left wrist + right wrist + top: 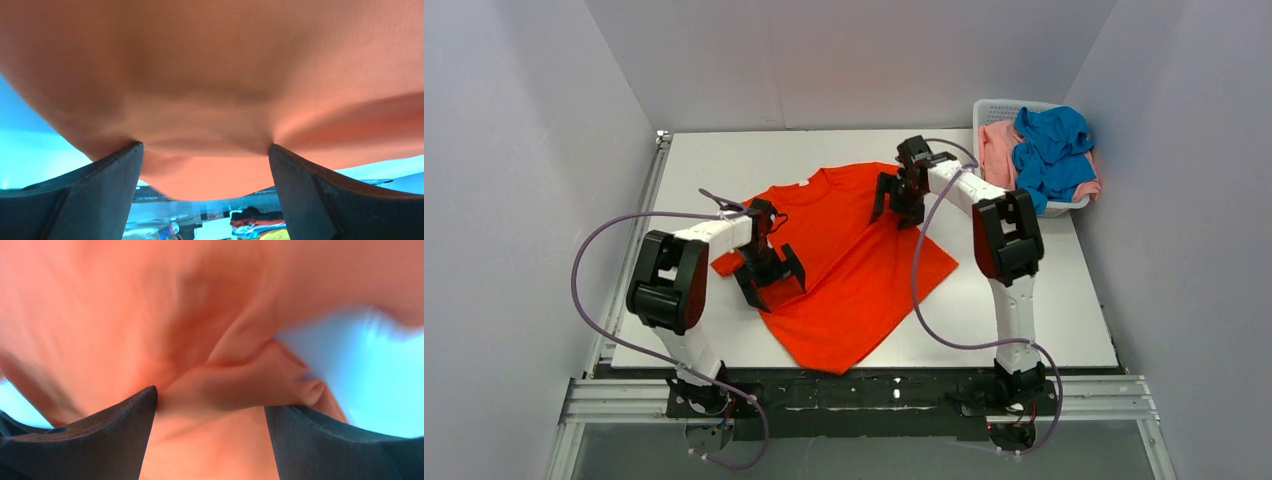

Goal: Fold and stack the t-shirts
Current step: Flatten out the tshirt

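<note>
Next, I swing the t-shirt's collar to my left gripper's side and the hem to my right gripper's side, because the t-shirt lies at a slant with its collar toward the back.
The orange-red t-shirt lies spread on the white table, collar toward the back. My left gripper is open, tips down on the shirt's left side by the left sleeve. In the left wrist view the orange cloth spans the wide gap between the two dark fingers. My right gripper is open over the shirt's right shoulder. In the right wrist view a rumpled fold of orange cloth lies between the spread fingers. The blue t-shirt and pink t-shirt lie in the basket.
The white slotted basket stands at the back right corner of the table. White walls close the table in on the left, back and right. A metal rail runs along the near edge by the arm bases.
</note>
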`<state>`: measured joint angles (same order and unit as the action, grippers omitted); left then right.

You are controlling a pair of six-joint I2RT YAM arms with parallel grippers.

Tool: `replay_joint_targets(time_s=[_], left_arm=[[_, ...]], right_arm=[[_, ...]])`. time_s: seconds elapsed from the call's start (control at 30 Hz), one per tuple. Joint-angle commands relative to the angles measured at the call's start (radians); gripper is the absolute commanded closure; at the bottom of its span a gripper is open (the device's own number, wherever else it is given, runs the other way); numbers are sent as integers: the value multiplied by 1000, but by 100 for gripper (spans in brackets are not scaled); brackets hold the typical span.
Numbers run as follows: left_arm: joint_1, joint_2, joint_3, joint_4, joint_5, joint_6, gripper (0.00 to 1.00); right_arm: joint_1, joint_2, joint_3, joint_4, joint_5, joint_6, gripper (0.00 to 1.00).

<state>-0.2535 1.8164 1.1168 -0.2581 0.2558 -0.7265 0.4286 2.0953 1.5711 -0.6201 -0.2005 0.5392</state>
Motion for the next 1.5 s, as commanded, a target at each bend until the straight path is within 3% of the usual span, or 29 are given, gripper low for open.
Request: replay_joint_targets(time_s=[0.0, 0.13, 0.2, 0.33, 0.47, 0.53, 0.6, 0.67, 0.73, 0.8, 0.9, 1.1, 1.27, 1.47], left_arm=[[-143, -125, -174, -25, 21, -169, 2], [-322, -143, -216, 93, 52, -332, 2], [-409, -128, -175, 129, 48, -373, 2], [-526, -97, -47, 132, 12, -368, 2], [-539, -144, -2, 72, -40, -307, 2], [-538, -201, 35, -21, -145, -248, 2], [-536, -279, 81, -132, -367, -179, 2], [-502, -338, 86, -182, -489, -138, 2], [-400, -373, 62, -154, -435, -110, 2], [-245, -373, 44, -101, -344, -92, 2], [-120, -296, 86, -40, -266, -19, 2], [-27, -50, 274, -171, -322, 69, 2], [48, 53, 274, -167, -275, 58, 2], [108, 32, 141, -130, -225, -2, 2]], right_arm=[[-23, 251, 401, -88, -58, -138, 14], [-24, 477, 821, -166, -154, -156, 13], [-23, 534, 931, -136, -183, -151, 13], [-24, 466, 858, -34, -187, -159, 11], [-29, 362, 841, -99, -129, -254, 5], [-45, 300, 818, -132, -129, -297, 2], [-68, 207, 761, -157, -118, -304, 2], [-90, 110, 659, -179, -51, -280, 2], [-97, -6, 504, -193, 28, -245, 2], [-92, -124, 312, -162, 7, -203, 2], [-64, -281, 24, -94, -50, -119, 2], [65, -432, -324, -35, -63, -17, 4], [106, -395, -421, 36, -58, 35, 4], [98, -243, -317, -9, 37, 14, 6]])
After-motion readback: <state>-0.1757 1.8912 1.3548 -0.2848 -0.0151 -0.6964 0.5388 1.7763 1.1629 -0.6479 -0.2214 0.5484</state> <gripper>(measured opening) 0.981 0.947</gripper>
